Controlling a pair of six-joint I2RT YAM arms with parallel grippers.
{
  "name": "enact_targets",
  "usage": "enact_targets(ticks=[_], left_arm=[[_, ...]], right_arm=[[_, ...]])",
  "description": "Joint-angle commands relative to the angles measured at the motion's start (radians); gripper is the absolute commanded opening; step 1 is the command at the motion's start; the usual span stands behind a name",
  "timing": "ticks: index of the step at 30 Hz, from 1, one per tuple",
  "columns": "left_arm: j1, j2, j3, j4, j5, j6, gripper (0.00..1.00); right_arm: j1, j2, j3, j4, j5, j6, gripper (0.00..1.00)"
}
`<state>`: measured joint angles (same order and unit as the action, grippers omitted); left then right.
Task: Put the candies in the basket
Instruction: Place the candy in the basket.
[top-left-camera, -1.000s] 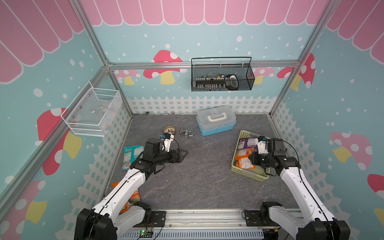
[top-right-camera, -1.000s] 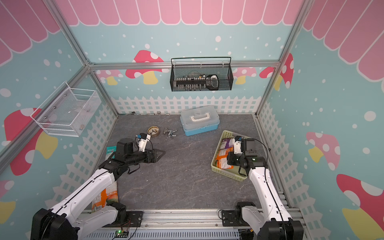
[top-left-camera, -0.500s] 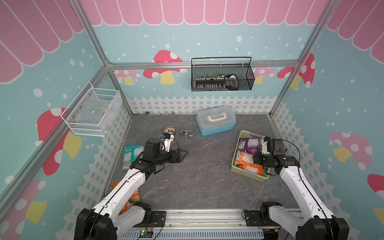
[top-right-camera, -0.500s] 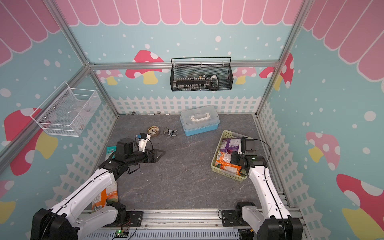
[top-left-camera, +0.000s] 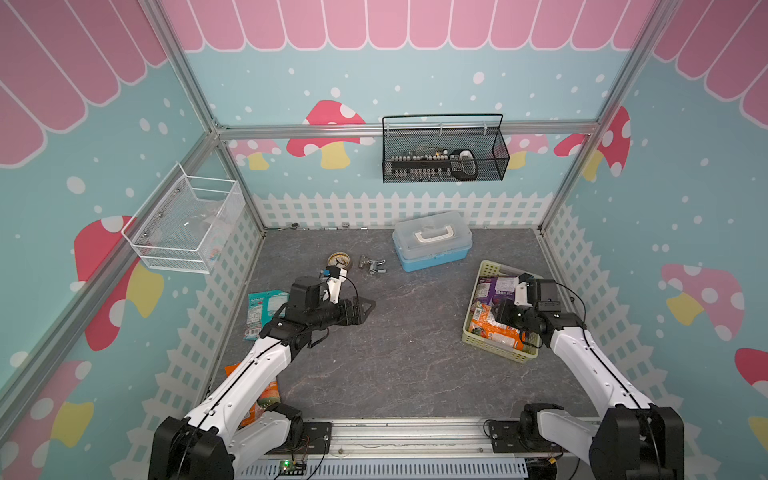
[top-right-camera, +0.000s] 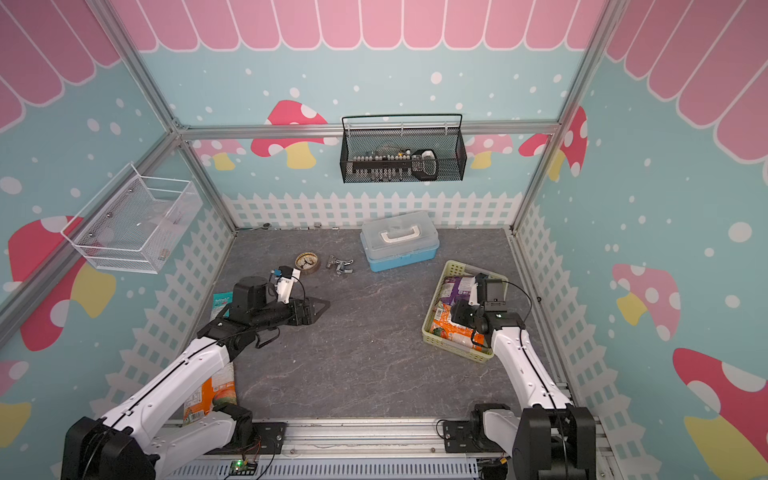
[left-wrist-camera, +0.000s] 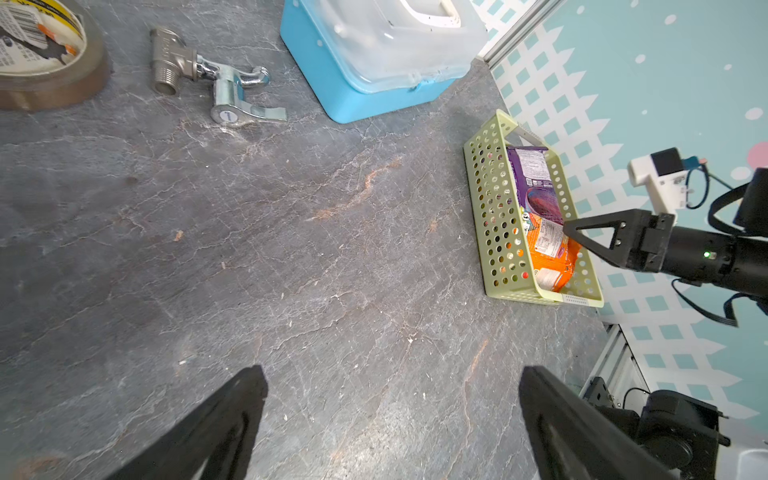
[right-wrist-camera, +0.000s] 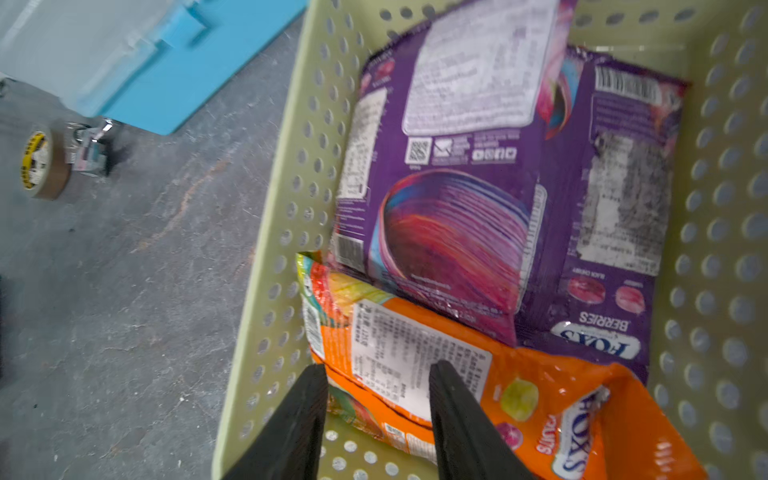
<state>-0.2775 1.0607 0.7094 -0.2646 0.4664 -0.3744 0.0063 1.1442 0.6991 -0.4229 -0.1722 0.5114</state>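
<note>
The loose orange bag (top-right-camera: 212, 391) rests at the table's edge, beyond my right gripper's reach. I should first use my left gripper to bring it toward the middle (top-right-camera: 280, 348).
The pale yellow-green basket (top-left-camera: 498, 351) (top-right-camera: 453, 353) stands at the right of the table. It holds two purple candy bags (right-wrist-camera: 449, 199) (right-wrist-camera: 623, 187) and an orange one (right-wrist-camera: 415, 345) (top-left-camera: 494, 328). My right gripper (right-wrist-camera: 378, 368) (top-left-camera: 496, 311) hovers over the basket's near end. It is open, and the orange bag lies below its fingers. A teal bag (top-left-camera: 264, 309) (top-right-camera: 222, 300) lies flat at the table's left edge. Another orange bag (top-left-camera: 266, 399) (top-right-camera: 208, 395) lies partly hidden under my left arm. My left gripper (left-wrist-camera: 390, 374) (top-left-camera: 365, 305) is wide open over bare table.
A blue box with a clear lid (top-left-camera: 432, 241) stands at the back. A tape roll (top-left-camera: 340, 261) and a metal valve (top-left-camera: 372, 265) lie beside it. A black wire basket (top-left-camera: 444, 153) hangs on the back wall and a white one (top-left-camera: 187, 224) on the left wall.
My right gripper has opened over the orange bag, which lies in the basket. It has also come down a little. The left arm has not moved.
</note>
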Motion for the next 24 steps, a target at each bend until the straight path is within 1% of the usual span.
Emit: enact_targets(ticks=[1,6,8,10,14,16,19,21,24], left_arm=[[-0.003,-0.028,0.003,0.013,-0.104,-0.033,0.99],[-0.002,-0.068,-0.029,0.006,-0.367,-0.144,0.99],[0.003,-0.088,-0.036,-0.004,-0.427,-0.164,0.99],[0.007,-0.101,-0.032,-0.036,-0.494,-0.189,0.99],[0.036,-0.115,-0.02,-0.143,-0.697,-0.277,0.99],[0.077,-0.128,-0.027,-0.194,-0.736,-0.325,0.99],[0.183,-0.153,-0.052,-0.269,-0.752,-0.444,0.99],[0.271,-0.163,-0.066,-0.337,-0.748,-0.529,0.98],[0.386,-0.155,-0.08,-0.43,-0.757,-0.61,0.94]], right_arm=[[-0.005,0.003,-0.035,0.037,0.092,0.028,0.48],[-0.006,0.015,-0.049,0.049,0.135,0.019,0.49],[-0.006,0.004,-0.037,0.048,0.131,0.017,0.5],[-0.005,-0.015,-0.01,0.034,0.115,0.013,0.51],[0.008,-0.071,0.06,0.005,0.046,-0.013,0.53],[0.03,-0.089,0.101,-0.014,0.02,-0.016,0.54],[0.105,-0.111,0.138,-0.005,0.0,0.007,0.55],[0.195,-0.119,0.15,0.029,0.009,0.032,0.55],[0.319,-0.095,0.152,0.098,0.016,0.067,0.56]])
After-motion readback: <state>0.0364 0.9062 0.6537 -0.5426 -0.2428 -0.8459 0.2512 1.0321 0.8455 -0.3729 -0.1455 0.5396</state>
